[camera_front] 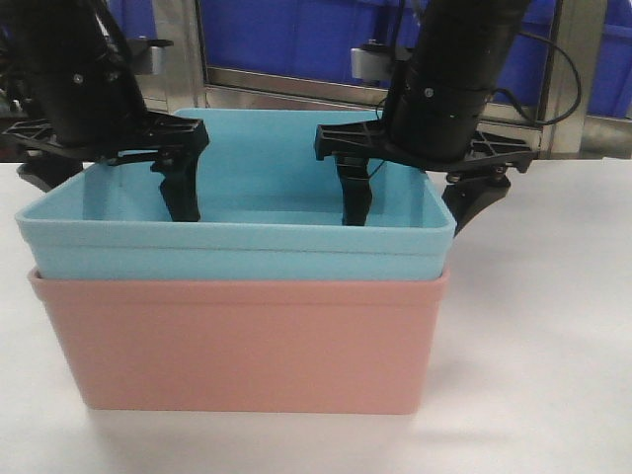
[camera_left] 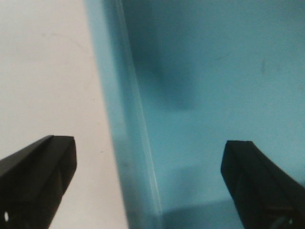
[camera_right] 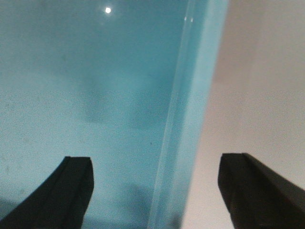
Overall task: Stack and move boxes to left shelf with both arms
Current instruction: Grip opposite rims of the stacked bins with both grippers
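Note:
The blue box's rim fits closely (camera_front: 242, 281) along the pink rim, so I expect the pink box (camera_front: 242, 348) to rise together with the blue box as I lift.
A light sky-blue box (camera_front: 237, 247) sits nested inside a salmon-pink box (camera_front: 247, 346) on the white table. My left gripper (camera_front: 114, 188) is open and straddles the blue box's left wall, one finger inside and one outside. In the left wrist view that rim (camera_left: 128, 143) runs between the spread jaws of the left gripper (camera_left: 148, 148). My right gripper (camera_front: 417, 202) is open the same way over the right wall. The right wrist view shows the blue box's rim (camera_right: 190, 95) between the jaws of the right gripper (camera_right: 156, 162). Neither touches the wall. The left shelf is out of view.
The white tabletop (camera_front: 553, 346) spreads around the stacked boxes. Behind them stands a stainless-steel frame (camera_front: 286, 84) with dark royal-blue crates (camera_front: 296, 35) in it.

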Tool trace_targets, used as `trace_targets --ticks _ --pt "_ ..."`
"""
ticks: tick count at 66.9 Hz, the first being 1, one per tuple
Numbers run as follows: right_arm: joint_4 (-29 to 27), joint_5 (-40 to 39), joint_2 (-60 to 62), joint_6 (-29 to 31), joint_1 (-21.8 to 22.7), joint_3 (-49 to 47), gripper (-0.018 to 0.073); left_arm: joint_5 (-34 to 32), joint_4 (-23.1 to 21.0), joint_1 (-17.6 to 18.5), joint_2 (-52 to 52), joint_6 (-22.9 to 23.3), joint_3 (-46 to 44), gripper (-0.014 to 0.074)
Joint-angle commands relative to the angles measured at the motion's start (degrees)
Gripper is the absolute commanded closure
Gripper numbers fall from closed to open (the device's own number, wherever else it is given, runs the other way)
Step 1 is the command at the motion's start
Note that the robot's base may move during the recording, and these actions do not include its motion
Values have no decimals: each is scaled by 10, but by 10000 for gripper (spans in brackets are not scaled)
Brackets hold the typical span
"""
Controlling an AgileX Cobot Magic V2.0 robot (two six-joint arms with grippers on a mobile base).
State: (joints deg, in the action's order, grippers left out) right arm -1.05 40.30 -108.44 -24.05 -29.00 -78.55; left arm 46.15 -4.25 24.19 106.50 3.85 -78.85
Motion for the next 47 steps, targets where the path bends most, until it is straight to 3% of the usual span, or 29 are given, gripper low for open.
trace_targets --ticks 1,6,25,27,47 --pt "6 -18 3 7 2 -9 -43 -19 -5 3 -19 6 -18 144" --pt "6 -17 2 7 2 -9 24 -19 -5 3 -14 7 -18 201" --pt "6 -9 3 7 2 -9 477 -23 -5 3 -14 7 -18 608" --pt "6 -9 3 7 2 -9 515 -23 -5 3 -14 7 -18 615" --pt "11 -7 36 7 1 -9 502 -17 -4 3 -45 25 -18 604"
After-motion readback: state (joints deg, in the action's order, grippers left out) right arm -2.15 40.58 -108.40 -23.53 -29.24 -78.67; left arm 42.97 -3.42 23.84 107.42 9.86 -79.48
